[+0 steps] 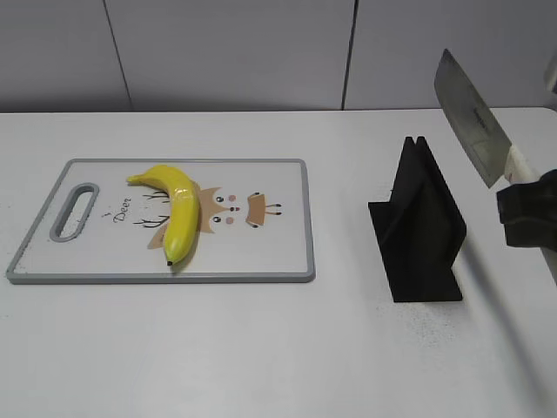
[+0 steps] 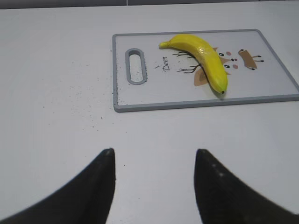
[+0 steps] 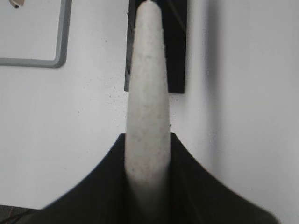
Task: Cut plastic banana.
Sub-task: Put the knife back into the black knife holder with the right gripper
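The cleaver's grey blade (image 1: 473,117) is in line with the black knife stand (image 1: 421,192). My right gripper should keep moving the cleaver down until the stand holds it, and then let go.
The plastic banana (image 1: 177,212), glossy yellow and curved, lies whole on a white cutting board (image 1: 278,252) with a grey rim; it also shows in the left wrist view (image 2: 203,58). My right gripper (image 1: 525,212) is shut on the pale handle (image 3: 147,102) of a cleaver, whose grey blade (image 1: 472,117) points up and left, in the air above the black knife stand (image 1: 420,226). My left gripper (image 2: 154,156) is open and empty over bare table, on the near side of the board's handle end.
The board (image 2: 187,103) has a handle slot (image 1: 77,209) at its left end and a deer drawing under the banana. The black stand also shows in the right wrist view (image 3: 180,46) below the knife handle. A grey wall runs behind the white table.
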